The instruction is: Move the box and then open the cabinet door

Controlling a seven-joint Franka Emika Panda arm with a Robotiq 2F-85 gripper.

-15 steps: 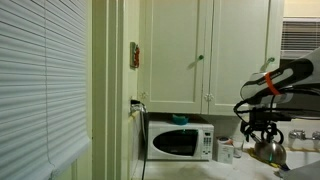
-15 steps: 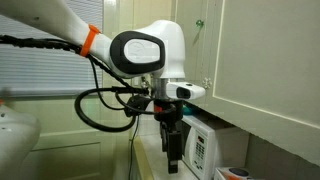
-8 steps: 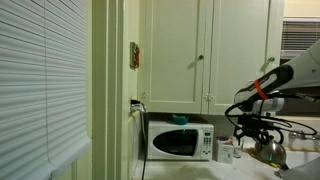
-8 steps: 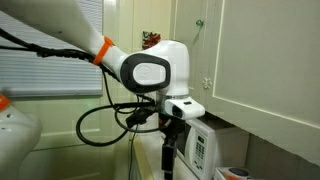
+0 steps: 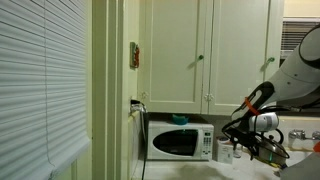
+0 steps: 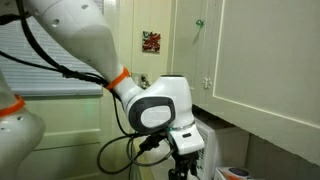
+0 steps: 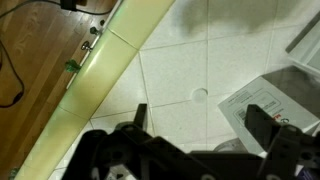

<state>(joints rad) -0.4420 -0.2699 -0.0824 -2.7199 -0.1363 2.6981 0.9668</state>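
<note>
The box lies crooked under one finger while my gripper's open fingers straddle white tile [image 7: 194, 112], so I should turn my gripper and move it over the box [image 7: 268, 100] before lowering it.
My gripper [image 5: 240, 147] hangs low over the counter, just to the side of the microwave, with its fingers spread. In the wrist view the open gripper [image 7: 200, 125] straddles bare white tile, and the box [image 7: 250, 103], a pale carton with a printed label, lies under one finger. The box's white top, with a dark round spot and a little orange print, barely shows at the bottom edge of an exterior view [image 6: 232, 174]. The cabinet door [image 5: 178, 55] is cream-white with a small round knob and is closed above the microwave. It also shows closed in the exterior view from the side [image 6: 192, 50].
A white microwave [image 5: 180, 142] stands on the counter under the cabinets. A steel kettle [image 5: 270, 150] sits just behind my gripper. Window blinds [image 5: 40, 90] fill one side. The counter's front edge [image 7: 110, 60] drops to a wooden floor.
My arm has lowered and my gripper has come down to the counter beside the microwave. The cabinet doors have stayed closed.
</note>
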